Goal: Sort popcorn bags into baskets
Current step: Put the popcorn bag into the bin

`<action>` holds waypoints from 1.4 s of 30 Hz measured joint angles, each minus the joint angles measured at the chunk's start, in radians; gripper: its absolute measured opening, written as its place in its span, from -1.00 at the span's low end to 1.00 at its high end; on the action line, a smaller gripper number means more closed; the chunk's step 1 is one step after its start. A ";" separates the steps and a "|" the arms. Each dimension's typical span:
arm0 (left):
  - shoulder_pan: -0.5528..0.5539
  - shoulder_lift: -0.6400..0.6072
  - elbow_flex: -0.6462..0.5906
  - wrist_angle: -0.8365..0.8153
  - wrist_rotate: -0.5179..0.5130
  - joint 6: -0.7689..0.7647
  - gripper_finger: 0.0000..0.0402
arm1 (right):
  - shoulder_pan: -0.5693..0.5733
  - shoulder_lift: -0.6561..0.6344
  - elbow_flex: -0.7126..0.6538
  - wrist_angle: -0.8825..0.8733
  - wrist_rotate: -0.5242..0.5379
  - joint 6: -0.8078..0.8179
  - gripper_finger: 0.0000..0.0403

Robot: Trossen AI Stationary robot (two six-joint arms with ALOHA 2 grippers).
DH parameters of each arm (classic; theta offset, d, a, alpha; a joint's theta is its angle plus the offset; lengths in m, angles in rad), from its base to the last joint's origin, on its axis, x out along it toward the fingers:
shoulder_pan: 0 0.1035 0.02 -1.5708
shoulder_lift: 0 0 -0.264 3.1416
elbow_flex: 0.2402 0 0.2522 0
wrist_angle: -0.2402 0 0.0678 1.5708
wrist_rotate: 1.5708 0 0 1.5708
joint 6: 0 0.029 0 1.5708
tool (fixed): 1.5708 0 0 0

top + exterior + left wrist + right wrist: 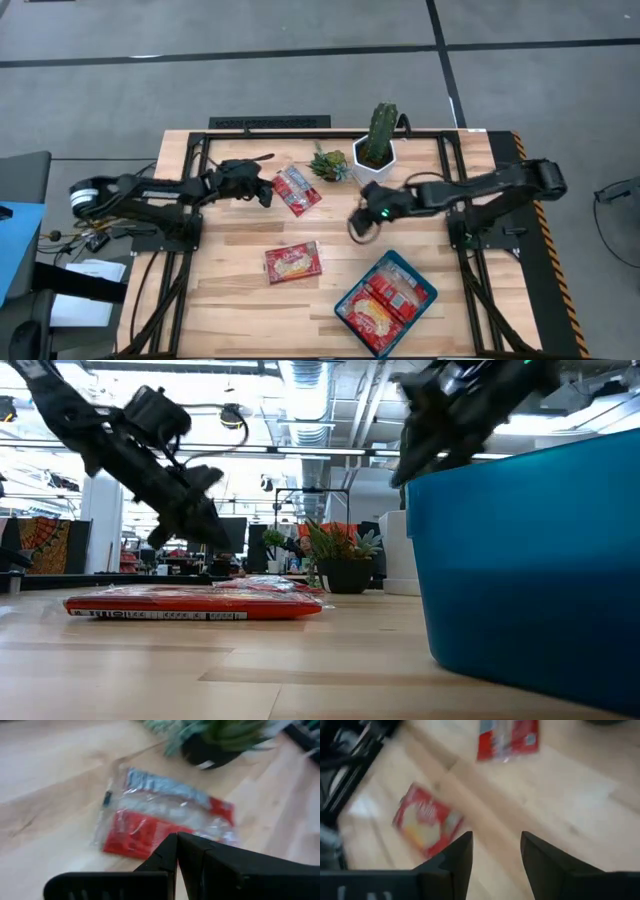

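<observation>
Shiny film (503, 738) goes down the red-and-white popcorn bag's middle (297, 191), so the bag's wrapper will crumple into a fold when I pinch it and lift it.
A narrow red and silver-grey popcorn bag (298, 190) (165, 815) lies flat near the table's far side. My left gripper (265, 190) (177, 851) is shut and hovers just left of it, above the wood (222, 540). A larger red bag with a yellow picture (292, 262) (427, 822) (195, 603) lies flat at mid-table. My right gripper (358, 222) (496, 855) is open and empty, raised over bare wood to the right of both bags. The teal tray (428, 292) (530, 560) at the near right holds several red bags (385, 300).
A tall cactus in a white hexagonal pot (375, 150) and a small green spiky plant (330, 163) (215, 740) stand at the far edge, close behind the silver-grey bag. Bare wood lies between the two loose bags and along the near left of the table.
</observation>
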State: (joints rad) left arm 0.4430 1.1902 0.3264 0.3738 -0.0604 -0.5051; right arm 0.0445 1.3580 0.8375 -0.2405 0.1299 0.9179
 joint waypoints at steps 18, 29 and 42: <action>-0.062 0.508 0.181 0.128 0.271 0.049 -1.00 | -0.114 0.253 0.102 0.120 0.008 -0.011 -0.16; -0.242 0.561 0.192 0.099 0.271 0.048 -1.00 | -0.129 0.254 0.100 0.097 -0.013 -0.092 0.05; -0.310 0.564 0.201 0.098 0.243 0.023 -1.00 | -0.147 0.431 0.100 0.230 -0.102 -0.141 0.29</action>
State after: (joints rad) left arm 0.1333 1.7542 0.5278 0.4721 0.1824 -0.4819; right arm -0.1020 1.7891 0.9379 -0.0105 0.0281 0.7772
